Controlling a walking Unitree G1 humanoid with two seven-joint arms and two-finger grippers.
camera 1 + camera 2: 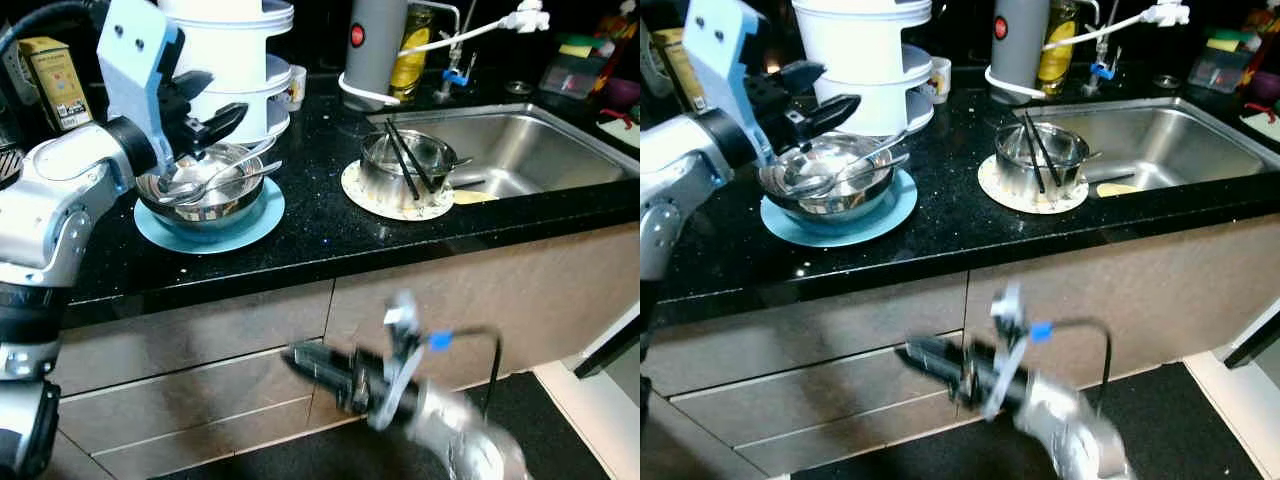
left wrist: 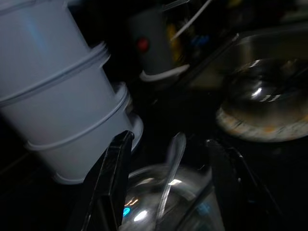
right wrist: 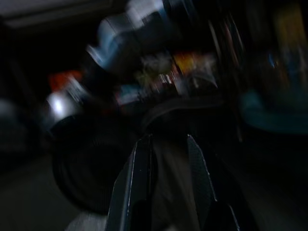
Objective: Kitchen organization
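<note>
The spoon handles (image 1: 262,160) lean over the bowl's rim close to each other, so my left gripper will catch both of them at first when it closes there.
A steel bowl (image 1: 205,185) holding spoons (image 1: 225,175) sits on a light blue plate (image 1: 250,225) on the black counter. My left gripper (image 1: 215,100) hovers open just above the bowl's back rim; in its wrist view the fingers (image 2: 113,173) straddle a spoon handle (image 2: 172,159) without touching it. A second steel bowl (image 1: 400,160) with black chopsticks (image 1: 405,160) stands on a white patterned plate (image 1: 385,205) beside the sink (image 1: 530,140). My right gripper (image 1: 305,362) is blurred, low in front of the drawers, with nothing seen in it.
Stacked white containers (image 1: 235,70) stand right behind the blue plate. A grey kettle (image 1: 372,45), a yellow bottle (image 1: 410,55) and a white tap (image 1: 500,22) line the back. A yellow box (image 1: 55,80) sits at far left. The counter's front edge (image 1: 330,270) overhangs the drawers.
</note>
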